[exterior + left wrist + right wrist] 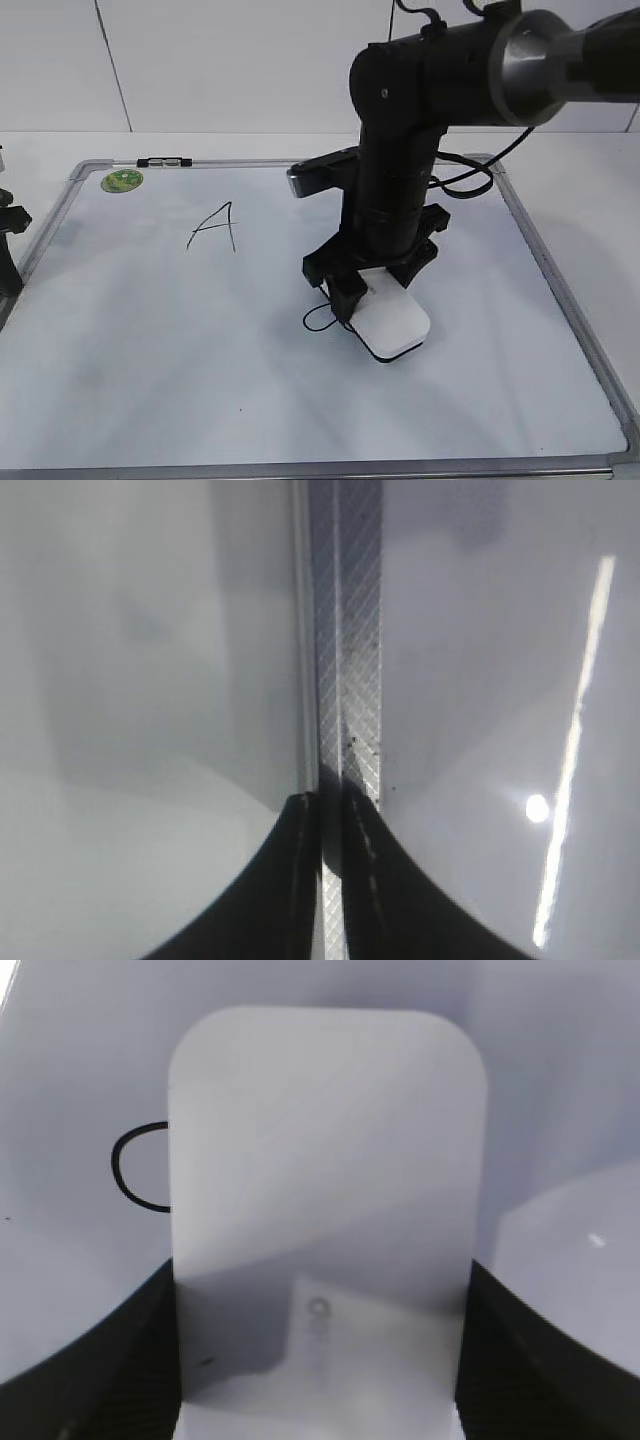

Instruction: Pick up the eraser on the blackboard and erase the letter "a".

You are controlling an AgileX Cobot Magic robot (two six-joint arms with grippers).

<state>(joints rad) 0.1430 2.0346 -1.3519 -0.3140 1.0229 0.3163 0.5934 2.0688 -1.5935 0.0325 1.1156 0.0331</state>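
Observation:
I should sweep the eraser back across that loop [309, 324] with my right gripper before leaving the spot, because the loop of the letter "a" [318, 318] sticks out past the eraser's edge.
The blackboard [150, 340] is a white dry-erase board with a grey frame, lying flat. My right gripper [372, 296] is shut on the white eraser [395, 322], which is held just above the board; in the right wrist view the eraser [325, 1180] fills the space between the jaws [318, 1360]. The letter "a" [318, 320] is a small black loop just left of the eraser, partly covered by it; its loop also shows in the right wrist view [135, 1168]. My left gripper [331, 880] is shut and empty over the board's left frame [350, 680].
A tall capital "A" [214, 228] is drawn at the board's upper left. A round green sticker [121, 181] sits at the far left corner, next to a black clip [165, 161] on the frame. A small black dot [239, 408] marks the board near the front.

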